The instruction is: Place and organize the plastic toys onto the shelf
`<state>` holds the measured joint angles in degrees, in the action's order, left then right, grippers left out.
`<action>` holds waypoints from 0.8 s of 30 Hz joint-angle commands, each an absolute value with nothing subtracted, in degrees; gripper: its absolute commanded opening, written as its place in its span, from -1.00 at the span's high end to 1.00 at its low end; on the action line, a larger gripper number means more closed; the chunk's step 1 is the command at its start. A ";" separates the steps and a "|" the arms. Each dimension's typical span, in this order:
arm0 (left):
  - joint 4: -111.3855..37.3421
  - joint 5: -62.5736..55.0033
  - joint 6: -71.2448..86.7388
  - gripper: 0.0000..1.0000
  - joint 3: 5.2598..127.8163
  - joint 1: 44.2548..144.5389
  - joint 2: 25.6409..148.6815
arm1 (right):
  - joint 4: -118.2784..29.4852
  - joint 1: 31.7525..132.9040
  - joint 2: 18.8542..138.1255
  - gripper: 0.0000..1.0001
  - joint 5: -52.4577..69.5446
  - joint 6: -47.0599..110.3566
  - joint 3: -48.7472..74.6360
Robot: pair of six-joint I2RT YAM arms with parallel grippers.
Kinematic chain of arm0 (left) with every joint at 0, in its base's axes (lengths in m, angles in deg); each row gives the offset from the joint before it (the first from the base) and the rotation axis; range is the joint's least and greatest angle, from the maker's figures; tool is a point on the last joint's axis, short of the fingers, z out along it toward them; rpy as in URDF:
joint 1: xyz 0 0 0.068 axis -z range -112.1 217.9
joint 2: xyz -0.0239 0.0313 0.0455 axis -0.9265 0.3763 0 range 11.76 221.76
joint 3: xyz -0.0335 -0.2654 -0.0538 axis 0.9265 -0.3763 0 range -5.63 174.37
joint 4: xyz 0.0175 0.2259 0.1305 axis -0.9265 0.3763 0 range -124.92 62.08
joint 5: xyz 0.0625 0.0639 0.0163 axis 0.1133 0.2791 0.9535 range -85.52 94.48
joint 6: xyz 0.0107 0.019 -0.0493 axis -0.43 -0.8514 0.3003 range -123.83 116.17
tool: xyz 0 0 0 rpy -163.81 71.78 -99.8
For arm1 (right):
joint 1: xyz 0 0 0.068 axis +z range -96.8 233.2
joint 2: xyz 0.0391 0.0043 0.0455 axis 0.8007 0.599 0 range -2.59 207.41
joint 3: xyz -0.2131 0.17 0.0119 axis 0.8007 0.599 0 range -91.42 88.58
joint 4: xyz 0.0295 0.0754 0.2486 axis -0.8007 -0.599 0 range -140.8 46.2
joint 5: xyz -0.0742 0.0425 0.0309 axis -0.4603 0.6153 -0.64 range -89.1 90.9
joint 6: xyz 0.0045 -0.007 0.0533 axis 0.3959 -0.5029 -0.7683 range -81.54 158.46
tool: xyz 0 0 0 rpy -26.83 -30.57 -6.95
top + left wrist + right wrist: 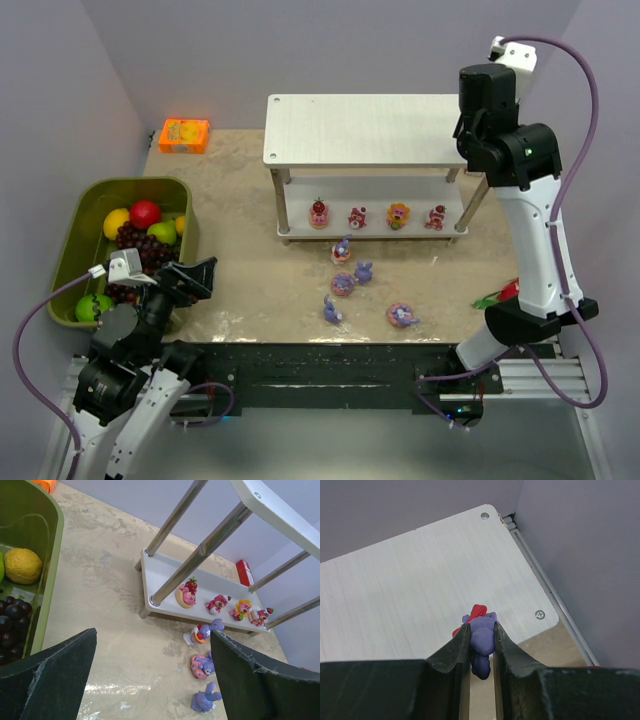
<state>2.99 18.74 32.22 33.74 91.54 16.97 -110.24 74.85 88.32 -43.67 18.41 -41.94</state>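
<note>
The purple bunny (482, 636) is hanging above the clear corner of the top board (509, 607), so the robot's right gripper should go on lowering until the bunny rests there, and then let go.
The white shelf (360, 128) stands at the back, with several pink bear figures (357, 216) in a row on its lower board (220, 587). Several purple bunnies (343, 284) lie on the table in front of it; three show in the left wrist view (202, 665). My right gripper (481, 630) is shut on a purple bunny with a red part (482, 637) and holds it above the right end of the shelf's top board (410, 590). My left gripper (195, 275) is open and empty, low by the bin, and faces the shelf (152, 632).
An olive-green bin (85, 225) with grapes, an apple and a lemon stands at the left. An orange box (185, 135) lies at the back left. A red and green dragon fruit (500, 295) lies by the right arm's base.
</note>
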 commanded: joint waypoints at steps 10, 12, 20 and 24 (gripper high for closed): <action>2.17 19.59 32.99 -0.99 34.80 91.19 16.33 | -109.90 70.25 88.72 0.73 -37.59 20.36 -39.39; 2.17 19.51 32.91 -0.99 34.80 91.19 16.50 | -110.42 69.64 89.16 0.69 -36.98 20.97 -40.35; 2.17 19.68 32.99 -0.99 34.80 91.19 16.59 | -112.62 69.02 92.42 0.33 -36.19 21.85 -44.75; 2.08 19.68 32.99 -0.99 34.71 91.10 16.50 | -112.88 68.84 92.77 0.19 -35.66 21.94 -44.84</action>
